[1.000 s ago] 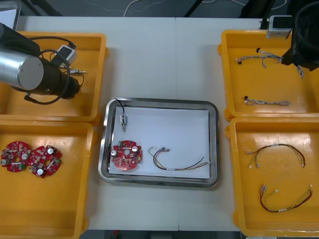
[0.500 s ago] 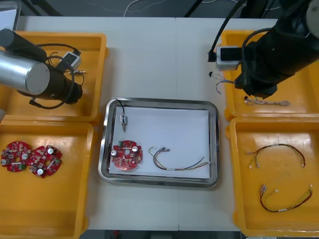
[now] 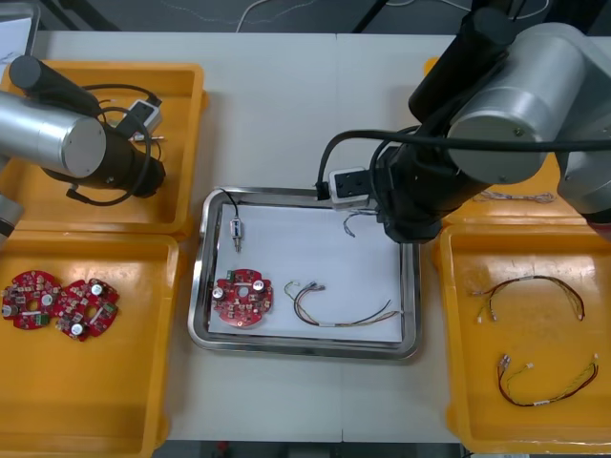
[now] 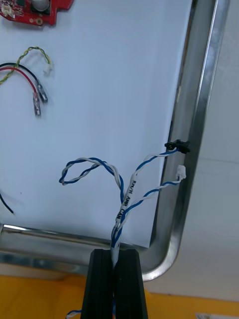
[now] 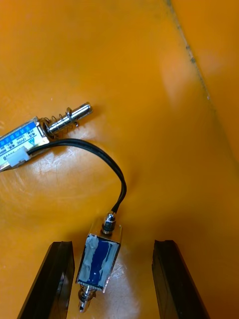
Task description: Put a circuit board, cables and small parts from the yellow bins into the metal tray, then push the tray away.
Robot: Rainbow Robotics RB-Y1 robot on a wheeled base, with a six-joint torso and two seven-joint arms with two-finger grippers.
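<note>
The black lead point(image 5: 124, 186) curves in a smooth arch point(image 5: 98, 151). It will stay bent and take its white plug along when I lift the taped metal.
My right gripper point(image 4: 115, 254) is shut on a twisted blue and white cable point(image 4: 122, 199), whose loose ends hang over the far right corner of the metal tray point(image 4: 196, 124). From above, the cable point(image 3: 355, 221) shows under the right arm point(image 3: 430, 181). Inside the white-lined tray point(image 3: 199, 286) lie a round red circuit board point(image 3: 242, 298), a red and yellow cable point(image 3: 339, 307) and a small metal part point(image 3: 234, 229) on a black lead. My left gripper point(image 5: 114, 246) is open low in the far left yellow bin point(image 3: 181, 86), with a small metal part point(image 5: 99, 259) between its fingers.
A second small metal part point(image 5: 45, 129) lies in the same bin. The near left bin point(image 3: 95, 401) holds two circuit boards point(image 3: 31, 298). Two twisted cables point(image 3: 516, 197) stay in the far right bin. The near right bin point(image 3: 458, 401) holds two red and yellow cables point(image 3: 530, 291).
The right arm swung from the far right bin to above the tray's far right corner, carrying the twisted cable. The left arm shifted slightly within its bin.
</note>
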